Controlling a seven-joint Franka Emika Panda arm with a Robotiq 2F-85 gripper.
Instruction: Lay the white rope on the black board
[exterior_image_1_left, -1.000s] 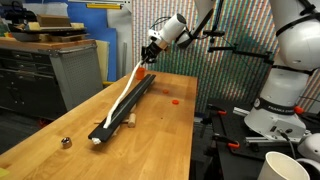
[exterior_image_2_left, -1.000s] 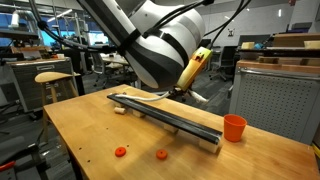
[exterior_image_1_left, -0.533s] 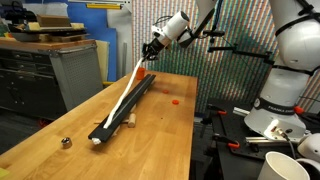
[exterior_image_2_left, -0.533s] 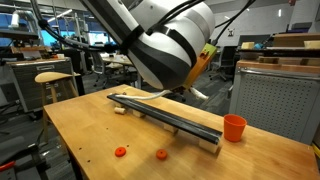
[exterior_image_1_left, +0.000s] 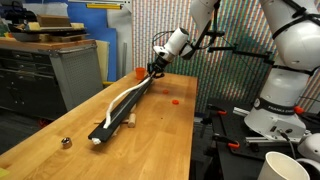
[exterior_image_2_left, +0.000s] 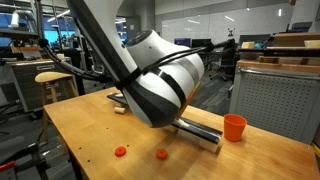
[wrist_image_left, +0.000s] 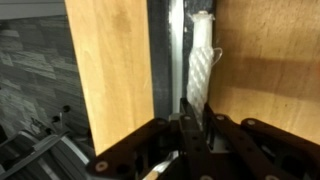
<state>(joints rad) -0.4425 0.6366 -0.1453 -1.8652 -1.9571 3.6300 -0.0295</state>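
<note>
The white rope bows (exterior_image_1_left: 119, 99) over the edge of the black board, so next my gripper pulls the rope straight toward the board's end (exterior_image_2_left: 214, 134) next to the orange cup.
The black board (exterior_image_1_left: 128, 103) lies lengthwise on the wooden table, also seen in the wrist view (wrist_image_left: 163, 60) and partly behind the arm in an exterior view (exterior_image_2_left: 205, 131). The white rope (exterior_image_1_left: 122, 99) runs along the board from its near end up to my gripper (exterior_image_1_left: 154, 68), which is low over the board's far end. In the wrist view the rope (wrist_image_left: 201, 62) hangs from my gripper (wrist_image_left: 190, 125), whose fingers are shut on it.
An orange cup (exterior_image_2_left: 234, 127) stands by the board's end. Two small red pieces (exterior_image_2_left: 120, 152) lie on the table front; a wooden piece (exterior_image_1_left: 174, 100) and a small metal object (exterior_image_1_left: 66, 143) lie beside the board. A grey cabinet (exterior_image_1_left: 62, 70) stands alongside.
My gripper has come down and forward toward the board's far end, carrying the rope end. The rope, raised and taut before, now sags lower along the board.
</note>
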